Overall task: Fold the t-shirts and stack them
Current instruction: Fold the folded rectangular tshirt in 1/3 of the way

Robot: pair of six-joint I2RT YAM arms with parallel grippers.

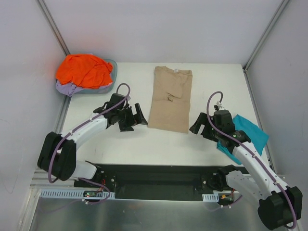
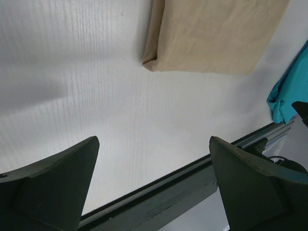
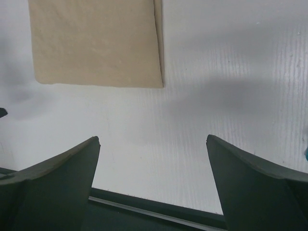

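The collar end is loose and flat. It will slide toward me as the tan t-shirt is dragged when I grip the near corners and pull them back, before I bring them up and over.
A tan t-shirt lies flat in the middle of the table, folded lengthwise into a long strip with its collar at the far end. Its near end shows in the left wrist view and the right wrist view. My left gripper hovers open just left of the shirt's near corner, nothing between its fingers. My right gripper stands open just right of the other near corner, also holding nothing. A teal t-shirt lies partly under the right arm. Orange and lavender t-shirts are heaped at the far left.
The orange and lavender heap sits in a shallow teal-grey basin at the table's far left corner. A dark rail runs along the near table edge. White walls enclose the table on three sides.
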